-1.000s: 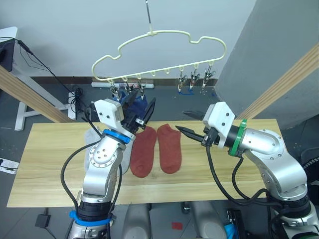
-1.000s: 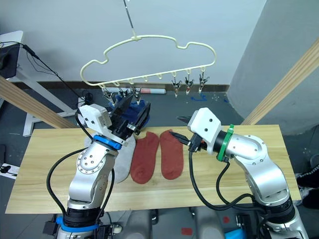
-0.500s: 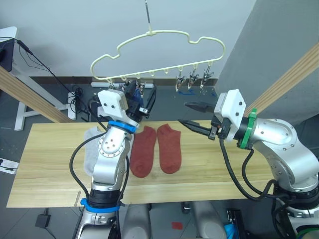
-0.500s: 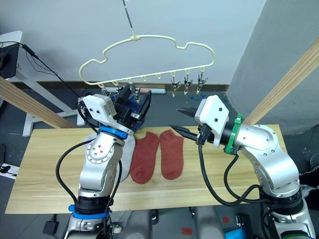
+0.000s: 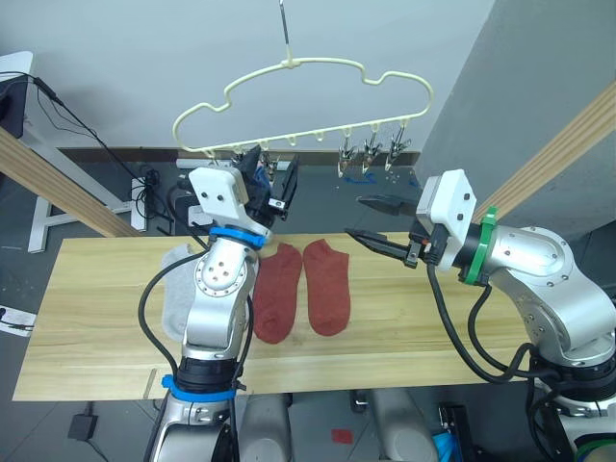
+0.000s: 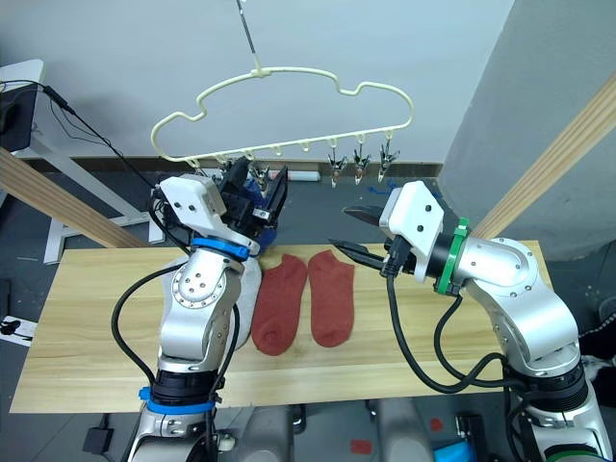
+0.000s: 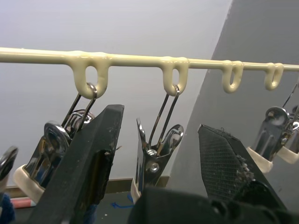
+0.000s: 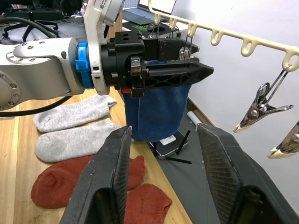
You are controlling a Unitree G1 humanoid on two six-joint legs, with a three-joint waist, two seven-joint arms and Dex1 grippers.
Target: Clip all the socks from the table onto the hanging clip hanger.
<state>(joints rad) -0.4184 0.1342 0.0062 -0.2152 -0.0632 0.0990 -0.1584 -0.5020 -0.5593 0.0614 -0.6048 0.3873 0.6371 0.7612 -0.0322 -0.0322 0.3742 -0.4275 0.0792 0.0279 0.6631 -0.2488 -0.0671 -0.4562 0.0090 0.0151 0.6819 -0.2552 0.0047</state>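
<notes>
My gripper will make the metal clip (image 7: 150, 170) open at its lower jaws and stay hooked when I squeeze it, because the clip's two handles (image 7: 173, 137) spread apart above the clip's pivot.
The cream clip hanger (image 5: 308, 101) hangs above the table's (image 5: 96, 318) far edge. My left gripper (image 5: 274, 171) is raised to its left clips and stands open, one metal clip (image 7: 156, 158) between its fingers. A blue sock (image 8: 156, 112) hangs just behind that gripper. Two rust red socks (image 5: 277, 294) (image 5: 327, 287) lie side by side mid-table. Two light grey socks (image 8: 74, 114) (image 8: 74, 140) lie to their left, partly hidden by my left arm. My right gripper (image 5: 354, 217) hovers open and empty to the right of the red socks.
Three bare metal clips (image 5: 371, 152) hang at the hanger's right end. Slanted wooden poles rise at the left (image 5: 58, 188) and right (image 5: 558, 154). A grey panel stands behind my right arm. Cables and a white stand (image 5: 38, 221) sit on the floor beyond the table.
My left gripper has shifted slightly at the hanger's left clips. My right gripper lifted a little higher above the table.
</notes>
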